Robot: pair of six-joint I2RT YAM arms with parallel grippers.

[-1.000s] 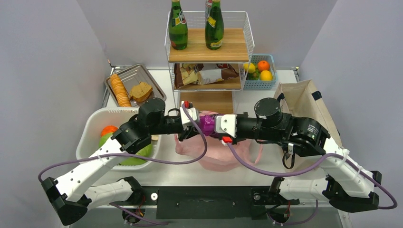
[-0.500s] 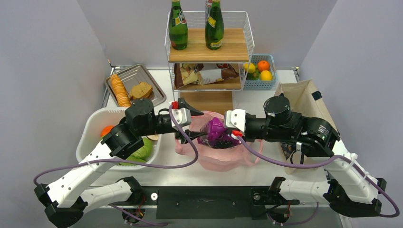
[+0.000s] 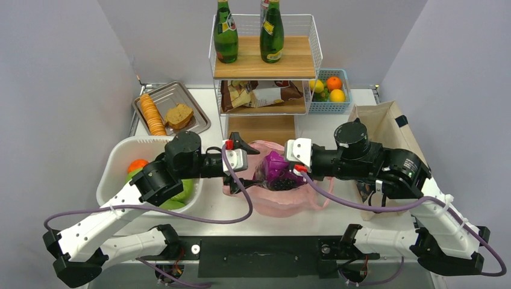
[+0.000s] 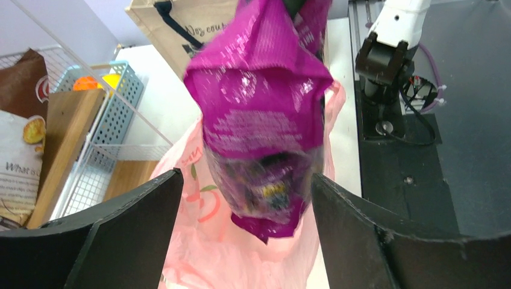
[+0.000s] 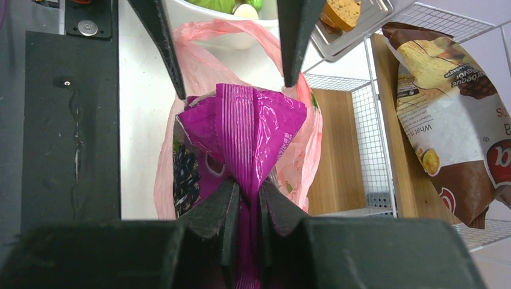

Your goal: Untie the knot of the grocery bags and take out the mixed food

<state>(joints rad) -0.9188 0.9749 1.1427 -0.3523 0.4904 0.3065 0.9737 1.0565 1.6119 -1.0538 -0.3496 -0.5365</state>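
Note:
The purple snack packet's loose end (image 3: 263,174) is hanging at the opening of the pink bag, so the robot's right gripper should first raise the packet (image 3: 278,167) clear, and then the left gripper should take that loose end.
The pink grocery bag (image 3: 278,197) lies open-mouthed on the table between my arms, and it also shows in the left wrist view (image 4: 199,241). Its handles hang loose and no knot shows. A purple snack packet (image 3: 276,167) hangs over the bag's mouth. My right gripper (image 5: 246,201) is shut on the packet's ribbed sealed edge (image 5: 244,129). My left gripper (image 4: 246,174) stands wide open just left of the packet (image 4: 262,114), its fingers (image 5: 163,42) apart from it. Other food inside the bag is hidden.
A white tub (image 3: 120,158) with green and orange produce sits at the left. Behind it lies a metal tray (image 3: 172,111) of crackers. A wire shelf (image 3: 265,66) with green bottles stands close behind the bag. A blue fruit basket (image 3: 330,90) and a beige tote (image 3: 391,132) are at right.
My left gripper has opened, let go of the purple packet and drawn back left. My right gripper has pulled the packet a little to the right and keeps hold of it.

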